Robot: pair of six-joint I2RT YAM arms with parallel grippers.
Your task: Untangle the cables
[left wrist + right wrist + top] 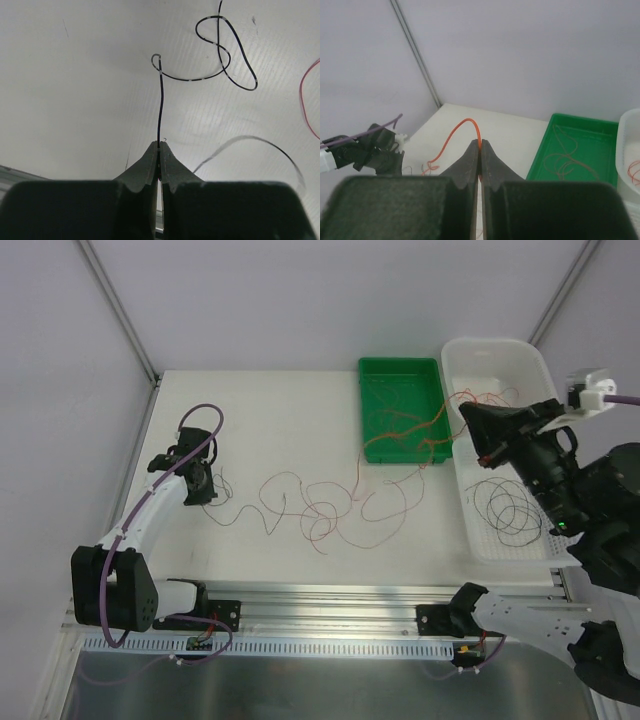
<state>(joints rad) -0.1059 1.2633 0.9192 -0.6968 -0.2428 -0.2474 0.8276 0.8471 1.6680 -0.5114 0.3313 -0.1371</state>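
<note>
I should bring back the orange cable in my right gripper, because it trails into the red loops (357, 492), while my left gripper comes to free the loops (322, 513).
The cables (330, 505) lie as a loose tangle of thin red and orange loops on the middle of the white table. My left gripper (204, 490) is down at the table's left, shut on a black cable (161, 100) that runs away from its tips (160, 146) into loops. My right gripper (466, 418) hangs raised over the left rim of the white bin. It is shut on an orange cable (462, 122) that arcs out of its tips (480, 145) down toward the tangle.
A green tray (400, 368) at the back holds several thin orange cables. Beside it, a white bin (520, 352) holds dark cable loops (505, 510). A red cable (302, 100) curves at the right edge of the left wrist view. White walls enclose the table.
</note>
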